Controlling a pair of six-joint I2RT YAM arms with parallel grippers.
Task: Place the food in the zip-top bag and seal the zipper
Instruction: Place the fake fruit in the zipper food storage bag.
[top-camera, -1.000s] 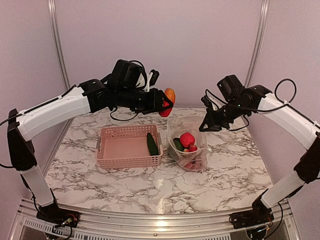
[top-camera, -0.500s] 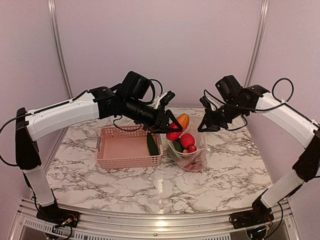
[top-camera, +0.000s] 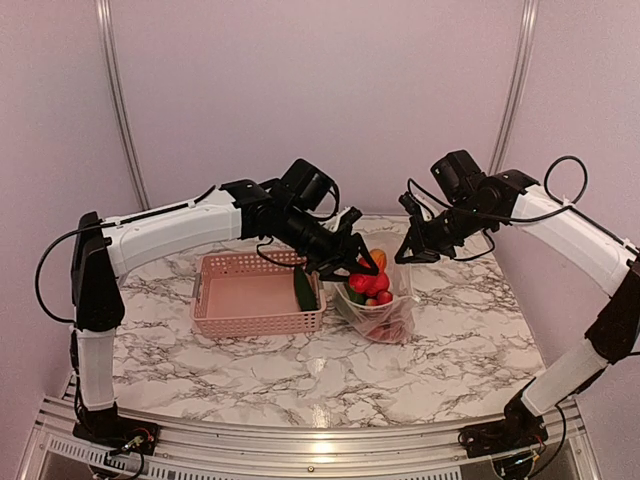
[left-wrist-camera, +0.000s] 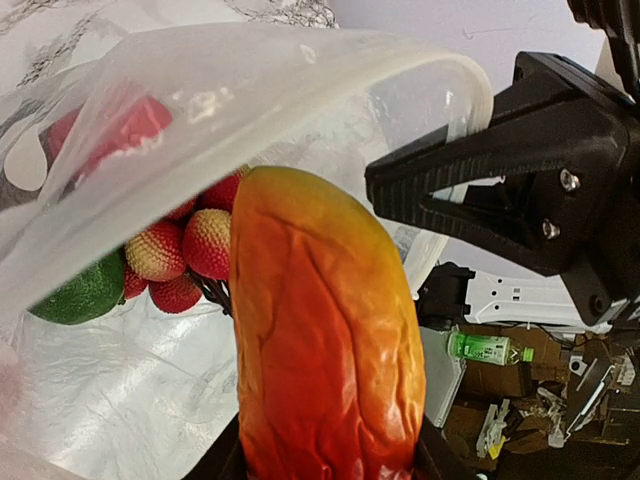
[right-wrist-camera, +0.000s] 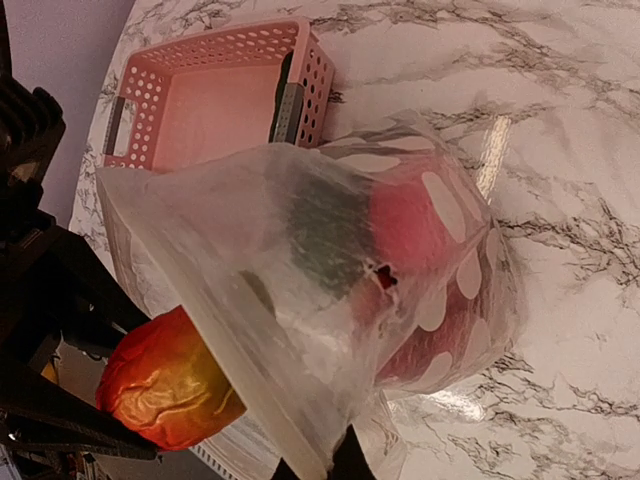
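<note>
The orange-red piece's loose end (left-wrist-camera: 297, 200) points into the bag's opening. My left gripper should go on lowering the piece before it lets it go beside the red pieces (left-wrist-camera: 185, 246).
My left gripper (top-camera: 358, 264) (left-wrist-camera: 325, 455) is shut on an orange-red piece of food (top-camera: 377, 258) (left-wrist-camera: 320, 340) and holds it at the open mouth of the zip-top bag (top-camera: 388, 312) (right-wrist-camera: 390, 250). Red pieces (left-wrist-camera: 200, 245) and a green one (left-wrist-camera: 80, 290) lie inside the bag. My right gripper (top-camera: 410, 252) (right-wrist-camera: 315, 468) is shut on the bag's rim and holds it up and open. The zipper (left-wrist-camera: 300, 60) (right-wrist-camera: 230, 370) arches over the orange piece (right-wrist-camera: 165, 385). A dark green piece (top-camera: 304, 288) leans in the pink basket's right end.
The pink lattice basket (top-camera: 230, 318) (right-wrist-camera: 310, 60) stands just left of the bag on the marble table (top-camera: 300, 370). Metal posts (top-camera: 118, 90) rise at the back corners, and the wall is close behind.
My left arm has carried the orange-red piece down and to the right, from above the basket to the bag's mouth. The right gripper has stayed put on the rim.
</note>
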